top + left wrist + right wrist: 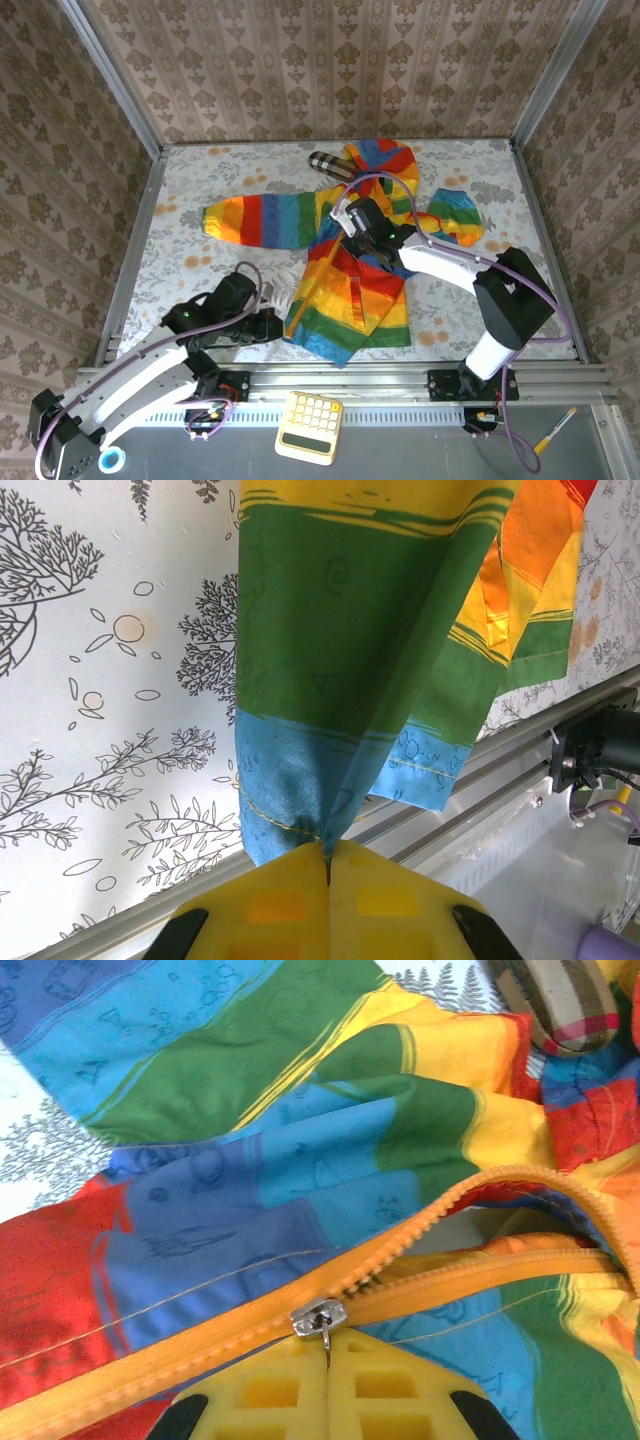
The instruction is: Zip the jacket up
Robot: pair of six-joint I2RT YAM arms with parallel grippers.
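The zipper (317, 282) runs straight and closed from the held hem to the slider, so the robot's right gripper should keep pulling its tab until the slider gets to the collar (381, 190).
The rainbow-striped jacket (345, 260) lies spread on the table, hood toward the back. My left gripper (280, 322) is shut on the blue hem (290, 810) at the jacket's near left corner, its yellow fingers (270, 900) pressed together around the cloth. My right gripper (372, 238) sits over the jacket's chest, shut on the pull tab of the silver zipper slider (318, 1317). The orange zipper (180, 1360) is closed behind the slider and gapes open ahead of it (520, 1220) toward the collar.
A small plaid item (333, 165) lies by the hood at the back. A yellow-white calculator (308, 427) rests on the front ledge beyond the metal rail (340, 380). A pen (553, 430) lies at the near right. Patterned walls enclose the table.
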